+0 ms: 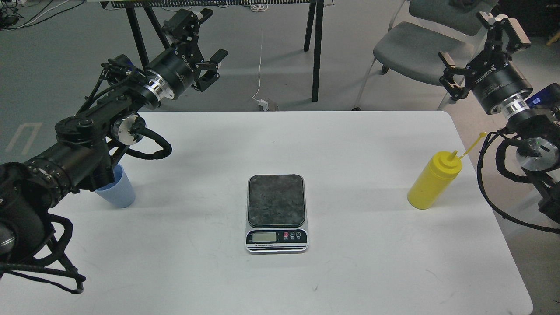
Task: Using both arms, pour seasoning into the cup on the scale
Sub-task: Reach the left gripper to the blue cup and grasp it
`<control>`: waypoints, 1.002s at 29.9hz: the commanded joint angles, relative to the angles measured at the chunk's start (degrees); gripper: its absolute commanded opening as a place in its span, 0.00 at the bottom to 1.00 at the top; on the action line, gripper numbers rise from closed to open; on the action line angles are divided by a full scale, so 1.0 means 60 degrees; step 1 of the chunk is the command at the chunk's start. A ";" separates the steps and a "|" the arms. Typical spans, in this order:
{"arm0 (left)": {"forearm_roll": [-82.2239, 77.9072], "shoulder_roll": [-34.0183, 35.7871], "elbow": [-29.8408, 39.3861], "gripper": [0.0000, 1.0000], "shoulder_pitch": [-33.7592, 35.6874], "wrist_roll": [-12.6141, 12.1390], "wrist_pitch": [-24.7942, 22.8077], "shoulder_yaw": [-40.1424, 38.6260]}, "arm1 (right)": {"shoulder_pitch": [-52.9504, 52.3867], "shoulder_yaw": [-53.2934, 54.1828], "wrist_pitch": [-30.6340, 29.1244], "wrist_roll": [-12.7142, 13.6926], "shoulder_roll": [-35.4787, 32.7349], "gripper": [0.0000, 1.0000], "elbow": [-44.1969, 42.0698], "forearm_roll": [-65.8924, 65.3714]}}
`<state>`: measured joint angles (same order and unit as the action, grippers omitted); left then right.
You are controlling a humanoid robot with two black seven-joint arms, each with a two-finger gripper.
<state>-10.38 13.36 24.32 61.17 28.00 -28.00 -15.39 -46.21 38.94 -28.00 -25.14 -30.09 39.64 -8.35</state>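
A thin strap [471, 148] is keeping the tethered cap [483, 134] next to the nozzle, so the cap will hang down clear when I turn the yellow seasoning bottle upside down.
The scale [276, 213] lies flat in the middle of the white table [350, 271], its dark plate bare. The light blue cup [117, 194] stands upright at the left, its rim partly hidden behind my left forearm. The yellow seasoning bottle [433, 180] stands upright at the right, its tethered cap hanging off the nozzle. My left gripper [210, 38] is raised beyond the table's far left edge, open and empty. My right gripper [477, 46] is raised beyond the far right corner, also open and empty. Both are well above and away from the objects.
A grey chair [415, 48] stands behind the table's right side. Black legs of another table [316, 48] and a white cable on the floor lie beyond the far edge. Loose arm cables hang near the cup and beside the bottle.
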 commanded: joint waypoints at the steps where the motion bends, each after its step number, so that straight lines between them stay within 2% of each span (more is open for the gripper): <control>1: -0.0028 0.0000 0.0005 0.97 -0.0044 0.0001 0.0000 0.0030 | 0.0010 0.0000 0.0000 0.0000 0.0006 0.99 -0.0001 0.0000; 12: -0.0174 0.0335 0.0093 1.00 0.0218 0.0001 0.0000 0.0424 | 0.0010 -0.0015 0.0000 0.0000 0.0050 0.99 -0.0030 -0.0015; 16: -0.1825 0.1418 0.0122 0.99 0.1008 0.0001 0.0000 0.2471 | 0.0010 -0.0015 0.0000 0.0000 0.0050 0.99 -0.0030 -0.0015; 19: -0.3537 0.2281 0.0283 0.99 0.1361 0.0001 0.0000 0.3455 | 0.0010 -0.0015 0.0000 0.0000 0.0035 0.99 -0.0045 -0.0015; 24: -0.7492 0.4069 0.1247 0.99 0.1406 0.0001 0.0000 0.3692 | 0.0010 0.0000 0.0000 0.0000 0.0021 0.99 -0.0045 -0.0015; 29: -0.9897 0.5623 0.2596 0.99 0.1260 0.0001 0.0023 0.3809 | 0.0025 0.0000 0.0000 -0.0015 -0.0009 0.99 -0.0030 0.0000; 30: -1.0365 0.5857 0.2699 0.99 0.1216 0.0001 0.0386 0.3838 | 0.0025 0.0000 0.0000 -0.0015 -0.0009 0.99 -0.0030 0.0000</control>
<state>-65.36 44.56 37.77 69.04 28.02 -27.99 7.14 -46.07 38.93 -28.00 -25.20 -30.12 39.42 -8.40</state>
